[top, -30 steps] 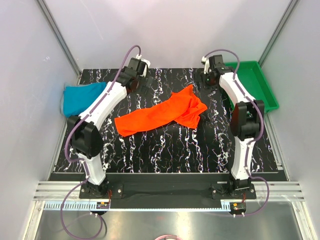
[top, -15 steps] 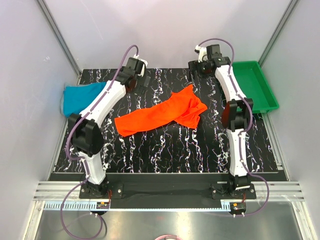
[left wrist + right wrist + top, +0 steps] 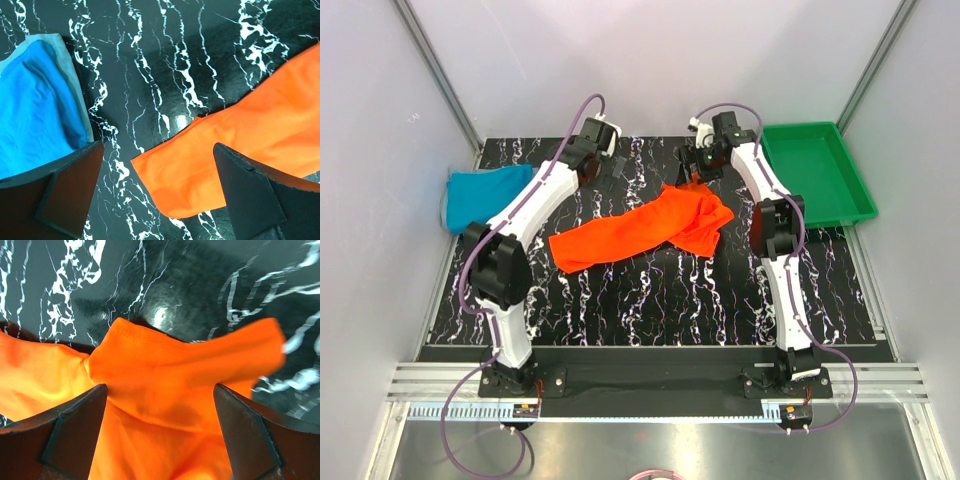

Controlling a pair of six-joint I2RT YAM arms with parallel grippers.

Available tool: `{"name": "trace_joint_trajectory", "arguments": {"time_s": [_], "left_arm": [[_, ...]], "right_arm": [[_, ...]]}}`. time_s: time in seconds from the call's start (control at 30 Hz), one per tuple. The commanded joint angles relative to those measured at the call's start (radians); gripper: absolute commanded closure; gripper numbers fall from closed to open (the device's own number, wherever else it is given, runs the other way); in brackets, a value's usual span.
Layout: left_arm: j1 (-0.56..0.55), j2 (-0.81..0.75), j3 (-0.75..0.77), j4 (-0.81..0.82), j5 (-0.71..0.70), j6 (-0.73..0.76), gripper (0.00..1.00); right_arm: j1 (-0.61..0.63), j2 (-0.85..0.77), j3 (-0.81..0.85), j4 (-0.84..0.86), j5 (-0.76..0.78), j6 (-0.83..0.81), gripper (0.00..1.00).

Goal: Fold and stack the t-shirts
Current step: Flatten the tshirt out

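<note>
The orange-red t-shirt is crumpled in a long strip [image 3: 625, 234] with its end corner away from the robot's left gripper, so the left gripper should swing back and pinch that corner [image 3: 552, 238].
The orange-red t-shirt [image 3: 640, 228] lies crumpled in a long diagonal strip across the middle of the black marbled table [image 3: 650, 300]. Its far tip sits directly under my right gripper [image 3: 694, 172]. In the right wrist view that gripper [image 3: 160, 387] is open, its fingers [image 3: 75, 430] standing wide on either side of a raised orange fold [image 3: 185, 380]. The teal-blue t-shirt [image 3: 480, 195] is bunched at the table's left edge. My left gripper [image 3: 611, 168] hovers open at the back. In the left wrist view it [image 3: 157, 147] hangs above the orange shirt's lower corner [image 3: 235, 145], with teal cloth [image 3: 35, 115] to the left.
A green plastic tray [image 3: 850, 195] stands at the back right, beside the right arm. Grey walls with metal posts close in the table on three sides. Both arm bases are bolted at the near edge.
The right arm has swung left, away from the green tray, and brought its gripper down over the orange shirt's far tip. The left gripper has shifted slightly right at the back.
</note>
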Motion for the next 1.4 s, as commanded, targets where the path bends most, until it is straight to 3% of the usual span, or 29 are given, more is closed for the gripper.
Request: {"name": "trace_joint_trajectory", "arguments": {"time_s": [0.0,0.17,0.3,0.33,0.37,0.73,0.87,0.97,1.0,1.13,1.2,1.27,1.3,1.33,1.37], "left_arm": [[-0.024,-0.018,0.019,0.032,-0.023,0.024,0.01],[-0.031,-0.032,-0.011,0.032,-0.023,0.024,0.01],[-0.033,-0.036,-0.013,0.033,-0.025,0.025,0.01],[-0.033,-0.036,-0.011,0.035,-0.025,0.024,0.01],[-0.033,-0.035,-0.011,0.037,-0.026,0.025,0.01],[0.030,0.048,0.148,0.041,-0.039,0.005,0.01],[0.055,0.056,0.217,0.040,-0.031,0.004,0.01],[0.055,0.036,0.216,0.032,0.001,-0.014,0.01],[0.055,0.021,0.211,0.026,0.010,-0.018,0.01],[0.053,-0.019,0.148,0.023,0.032,-0.033,0.01],[0.053,-0.030,0.127,0.024,0.023,-0.033,0.01],[0.055,-0.041,0.101,0.030,0.018,-0.030,0.01],[0.053,-0.042,0.096,0.030,0.020,-0.030,0.01],[0.053,-0.042,0.093,0.030,0.020,-0.030,0.01],[0.053,-0.042,0.094,0.027,0.024,-0.030,0.01]], "right_arm": [[0.018,0.019,0.051,0.011,-0.025,0.013,0.06],[0.020,0.044,0.058,0.027,0.004,0.014,0.20],[0.018,0.029,0.055,0.035,0.013,0.013,0.54],[0.018,0.020,0.050,0.038,0.022,0.013,0.69],[0.018,0.003,0.050,0.042,0.030,0.008,0.74],[0.020,-0.237,0.061,0.199,0.107,-0.043,0.78],[0.026,-0.367,0.068,0.134,0.076,-0.034,0.77],[0.026,-0.497,-0.060,0.026,-0.006,-0.018,0.76],[0.026,-0.539,-0.183,0.004,-0.039,-0.017,0.78],[0.027,-0.773,-0.542,-0.028,-0.103,-0.044,0.97],[0.027,-0.876,-0.684,-0.039,-0.102,-0.050,0.98],[0.029,-0.924,-0.758,-0.033,-0.100,-0.061,0.86],[0.027,-0.929,-0.807,-0.018,-0.080,-0.058,0.74],[0.027,-0.909,-0.820,0.020,-0.076,-0.056,0.48],[0.027,-0.886,-0.820,0.034,-0.073,-0.052,0.45]]}}
